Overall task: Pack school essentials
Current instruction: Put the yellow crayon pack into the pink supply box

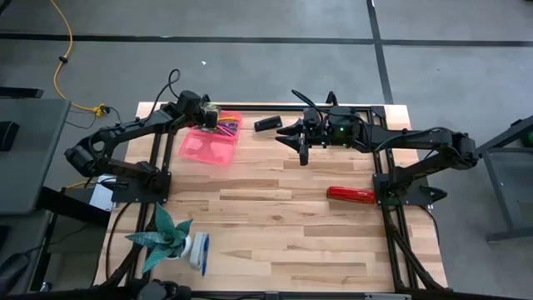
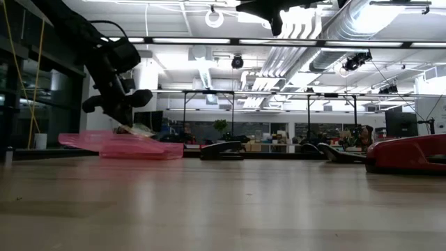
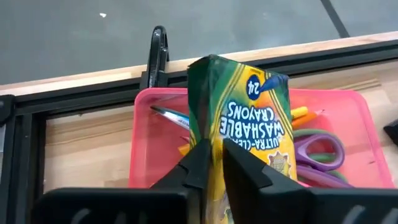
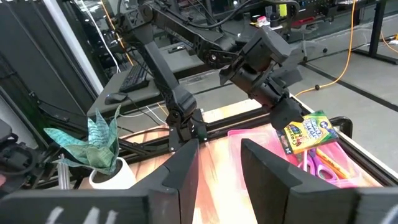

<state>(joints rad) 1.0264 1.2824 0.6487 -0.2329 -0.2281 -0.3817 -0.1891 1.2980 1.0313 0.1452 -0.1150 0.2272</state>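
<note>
Next, I let go of the crayon box (image 3: 252,115), then use closed fingers to settle it flat beside the scissors (image 3: 320,155), because it stands tilted over the pink case in my left gripper.
A green-and-yellow crayon box (image 3: 249,112) is in my left gripper (image 3: 216,154), which is shut on it over the far half of an open pink case (image 1: 208,148) at the table's far left. In the case lie purple-handled scissors (image 3: 320,152), orange pencils (image 3: 300,113) and a blue pen (image 3: 171,116). The right wrist view shows the crayon box (image 4: 308,134) tilted just above the scissors; whether it touches them I cannot tell. My right gripper (image 4: 217,158) hangs open and raised over the table's far middle, with nothing between its fingers. My left gripper pinches the crayon box between its two fingers at the end nearest the wrist (image 3: 217,138). One finger (image 3: 198,158) is on the green narrow side and the other (image 3: 245,171) on the printed face. The fingers slant down toward the table's far edge. The box stands tilted over the case.
A red bar-shaped item (image 1: 350,195) lies at the right middle. A black object (image 1: 268,123) sits at the far edge beside the case. A potted paper plant (image 1: 165,237) stands at the near left. Bare wood fills the table's middle and near side.
</note>
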